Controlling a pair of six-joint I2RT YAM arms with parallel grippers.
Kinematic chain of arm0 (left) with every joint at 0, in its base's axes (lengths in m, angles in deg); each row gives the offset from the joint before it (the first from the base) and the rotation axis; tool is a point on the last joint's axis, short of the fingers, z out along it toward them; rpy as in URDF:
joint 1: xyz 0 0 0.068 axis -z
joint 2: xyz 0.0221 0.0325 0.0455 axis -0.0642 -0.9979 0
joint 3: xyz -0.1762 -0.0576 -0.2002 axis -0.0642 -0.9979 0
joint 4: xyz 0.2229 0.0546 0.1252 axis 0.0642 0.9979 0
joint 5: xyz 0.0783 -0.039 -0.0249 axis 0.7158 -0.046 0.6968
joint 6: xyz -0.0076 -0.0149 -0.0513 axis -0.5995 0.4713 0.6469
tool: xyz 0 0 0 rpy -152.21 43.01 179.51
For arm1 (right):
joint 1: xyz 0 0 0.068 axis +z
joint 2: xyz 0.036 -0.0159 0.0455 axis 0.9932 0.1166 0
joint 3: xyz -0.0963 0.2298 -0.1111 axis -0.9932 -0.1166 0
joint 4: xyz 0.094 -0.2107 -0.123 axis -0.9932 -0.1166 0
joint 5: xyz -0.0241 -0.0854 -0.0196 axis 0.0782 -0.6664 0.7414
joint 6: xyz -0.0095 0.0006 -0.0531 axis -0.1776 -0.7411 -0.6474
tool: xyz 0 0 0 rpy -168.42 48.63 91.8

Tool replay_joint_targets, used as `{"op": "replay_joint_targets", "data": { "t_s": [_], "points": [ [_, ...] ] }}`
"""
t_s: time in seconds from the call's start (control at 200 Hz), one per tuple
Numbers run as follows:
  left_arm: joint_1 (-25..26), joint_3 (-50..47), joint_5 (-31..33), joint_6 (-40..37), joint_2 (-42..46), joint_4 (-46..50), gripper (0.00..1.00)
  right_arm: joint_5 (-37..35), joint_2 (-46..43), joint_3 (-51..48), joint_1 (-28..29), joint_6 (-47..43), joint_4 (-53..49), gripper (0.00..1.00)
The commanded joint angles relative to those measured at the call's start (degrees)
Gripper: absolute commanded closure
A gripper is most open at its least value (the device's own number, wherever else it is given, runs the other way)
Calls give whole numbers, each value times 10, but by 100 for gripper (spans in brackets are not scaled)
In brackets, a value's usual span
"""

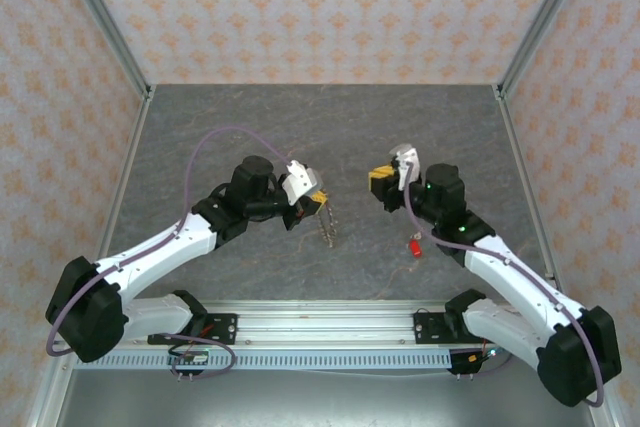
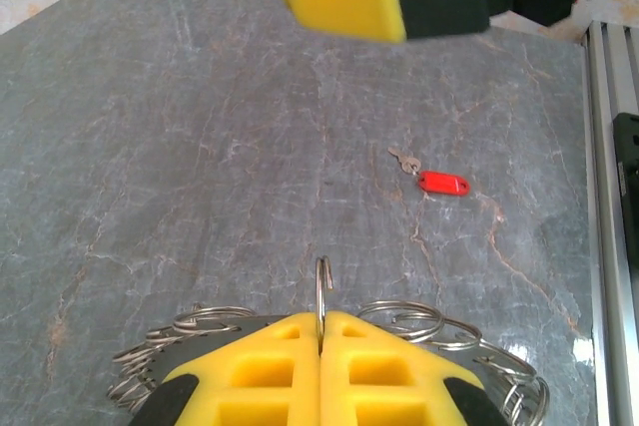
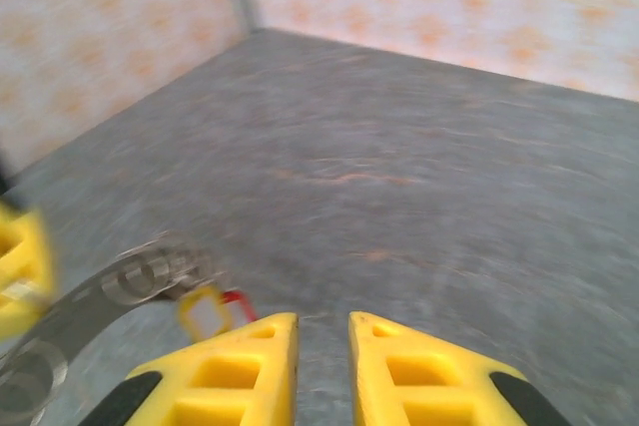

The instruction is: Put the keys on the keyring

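The red key (image 1: 415, 247) lies by itself, away from the hanging keyring. My open right gripper keeps going toward its small ring (image 2: 416, 173) until the fingers close there.
My left gripper (image 1: 318, 199) (image 2: 321, 318) is shut on a thin wire loop of the keyring (image 2: 322, 286). The silver keyring (image 1: 327, 227) hangs below it over the table's middle, with small wire rings around its edge. One silver key with a red tag (image 1: 416, 246) (image 2: 442, 184) lies flat on the table to the right. My right gripper (image 1: 378, 183) (image 3: 322, 321) hovers a short way right of the left one, open with nothing between its fingers. In the blurred right wrist view the keyring (image 3: 90, 301) shows at the left with a yellow tag (image 3: 205, 313) and a red tag (image 3: 236, 298) at its end.
The grey stone-patterned table (image 1: 250, 127) is walled by patterned panels (image 1: 320, 7) at the back and sides. A metal rail (image 1: 330, 327) runs along the near edge between the arm bases.
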Motion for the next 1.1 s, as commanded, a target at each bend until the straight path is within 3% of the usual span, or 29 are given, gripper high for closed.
{"op": "replay_joint_targets", "data": {
  "t_s": [0.0,0.165,0.295,0.52,0.806,1.096],
  "points": [
    [0,-10,17,20,12,-57,100,-196,-11,16,-4,134,-98,81],
    [0,-12,21,30,12,-66,100,-268,20,56,-7,222,-278,77],
    [0,-13,23,34,13,-68,100,-272,37,52,-16,291,-353,77],
    [0,-20,24,39,20,-78,100,-193,59,10,-17,335,-354,80],
    [0,-25,27,40,26,-77,100,-209,103,20,-16,353,-400,74],
    [0,-18,24,43,22,-72,100,-228,212,55,-16,365,-439,73]
  ]
}}
